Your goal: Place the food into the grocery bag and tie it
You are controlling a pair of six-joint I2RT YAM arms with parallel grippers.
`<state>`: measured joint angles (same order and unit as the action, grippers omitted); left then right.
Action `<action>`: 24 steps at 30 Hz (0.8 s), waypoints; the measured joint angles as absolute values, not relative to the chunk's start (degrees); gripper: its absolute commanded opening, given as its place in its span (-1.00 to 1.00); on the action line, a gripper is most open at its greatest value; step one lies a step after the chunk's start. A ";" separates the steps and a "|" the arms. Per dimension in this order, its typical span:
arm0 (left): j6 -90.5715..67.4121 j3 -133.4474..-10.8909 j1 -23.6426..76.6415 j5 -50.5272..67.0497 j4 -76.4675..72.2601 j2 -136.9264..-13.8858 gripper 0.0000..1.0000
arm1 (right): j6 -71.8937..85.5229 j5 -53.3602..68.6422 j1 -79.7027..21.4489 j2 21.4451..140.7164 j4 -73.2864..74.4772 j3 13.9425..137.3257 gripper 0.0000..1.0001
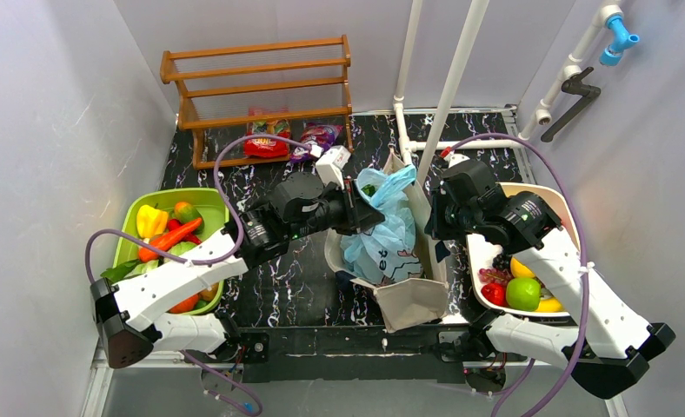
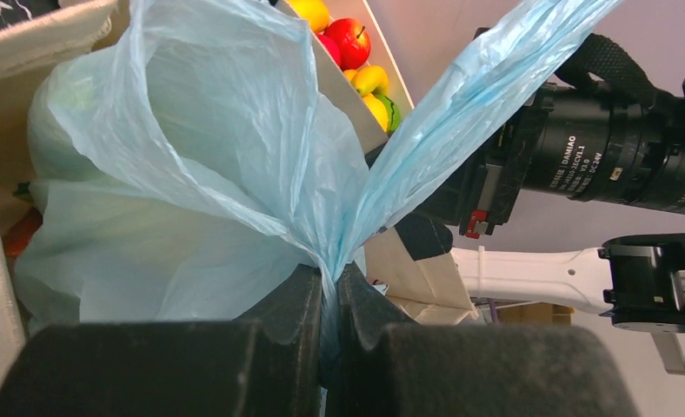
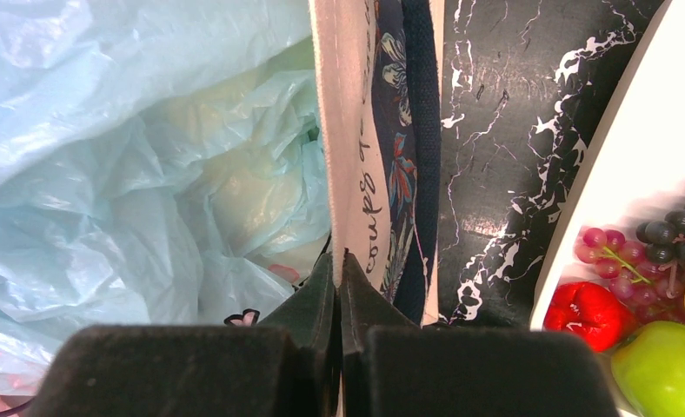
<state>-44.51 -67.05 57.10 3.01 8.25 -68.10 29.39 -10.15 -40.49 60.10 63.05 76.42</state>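
My left gripper keeps going down until the grocery bag rests inside, because the grocery bag is hanging within the tote's sides while my right gripper holds the tote's rim.
The light-blue grocery bag stands inside a beige canvas tote at the table's middle. My left gripper is shut on gathered plastic at the bag's top, its jaws pinching the twisted blue film; one strip of the bag runs up to the right. My right gripper is shut on the tote's upright rim, with the bag to its left. A green fruit and a red apple lie in the white tray. What is inside the bag is blurred.
A white tray of fruit sits at the right, under my right arm. A green basket of vegetables sits at the left. A wooden rack with red and purple snack packets stands at the back. White pipes rise behind the tote.
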 measured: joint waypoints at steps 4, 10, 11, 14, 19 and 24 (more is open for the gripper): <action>-46.37 -67.05 57.12 4.01 8.23 -69.34 -1.00 | 29.39 -9.98 -40.49 60.40 63.05 76.69 -0.97; -47.86 -67.20 57.12 4.34 9.32 -73.25 -1.00 | 29.39 -9.63 -40.49 60.47 63.00 76.77 -0.97; -48.03 -67.24 57.12 4.34 9.63 -74.24 -1.00 | 29.39 -9.58 -40.49 60.47 63.00 76.79 -0.97; -48.07 -68.05 57.12 4.27 11.35 -77.80 -1.00 | 29.39 -9.21 -40.49 60.47 62.94 76.84 -0.97; -48.73 -72.18 56.58 5.15 14.26 -85.86 -1.00 | 29.34 -8.97 -40.49 60.36 62.94 76.84 -0.97; -50.19 -75.64 54.65 7.64 15.53 -93.49 -1.00 | 29.10 -9.02 -40.49 59.94 63.00 76.84 -0.97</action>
<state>-50.19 -75.64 54.65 7.64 15.53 -93.49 29.10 -9.02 -40.49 59.94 63.00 76.84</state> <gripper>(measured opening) 0.043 0.031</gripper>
